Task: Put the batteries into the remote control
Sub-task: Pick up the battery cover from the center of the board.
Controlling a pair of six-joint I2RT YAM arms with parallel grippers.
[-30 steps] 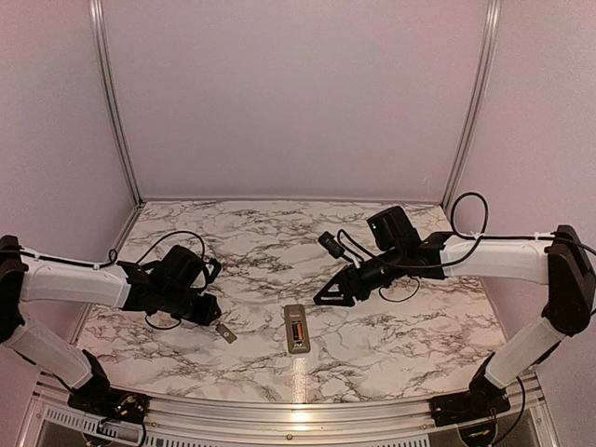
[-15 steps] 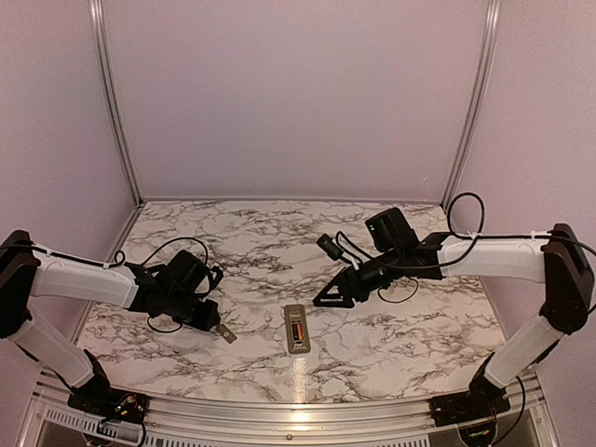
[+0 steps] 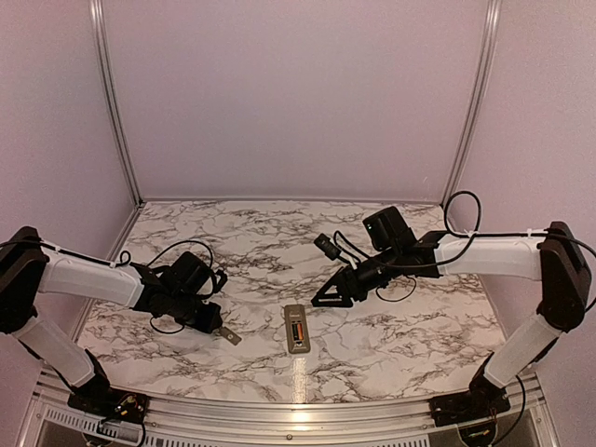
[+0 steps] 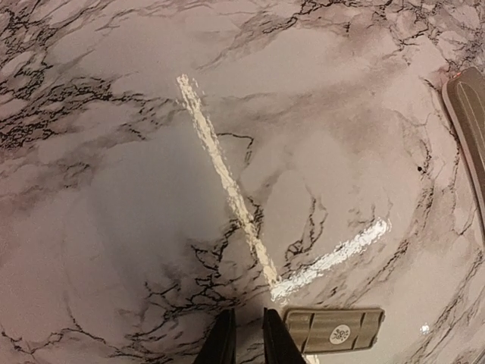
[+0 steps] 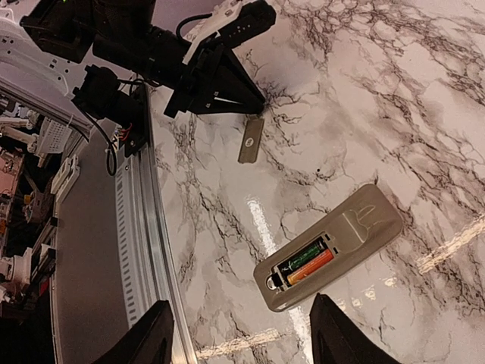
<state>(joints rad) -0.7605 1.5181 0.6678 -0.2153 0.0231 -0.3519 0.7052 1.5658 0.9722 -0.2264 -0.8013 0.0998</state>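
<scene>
I should lift the grey cover piece with my left gripper to my right gripper (image 3: pixel 328 291) so it can be turned over before fitting, because it lies with its ribbed inner side (image 4: pixel 337 331) up.
The remote control (image 3: pixel 297 329) (image 5: pixel 333 246) lies back up near the table's front middle. Its open recess holds both batteries side by side, one dark green (image 5: pixel 303 256) and one orange (image 5: pixel 312 267). My right gripper (image 3: pixel 322 299) (image 5: pixel 246 337) hangs open and empty above the table, just behind and right of the remote. My left gripper (image 3: pixel 214 324) (image 4: pixel 248 340) is low over the table to the remote's left. Its jaws are slightly open with nothing between them. The flat grey cover piece (image 4: pixel 333 330) (image 3: pixel 228 334) lies just right of its fingertips.
The table's front aluminium rail (image 5: pixel 140 227) runs close to the remote. The remote's edge (image 4: pixel 470 121) shows at the right of the left wrist view. Cables loop by both wrists (image 3: pixel 400 291).
My left arm has reached a little further right and forward beside the cover piece, and its jaws have closed slightly. The right gripper has drifted slightly left.
</scene>
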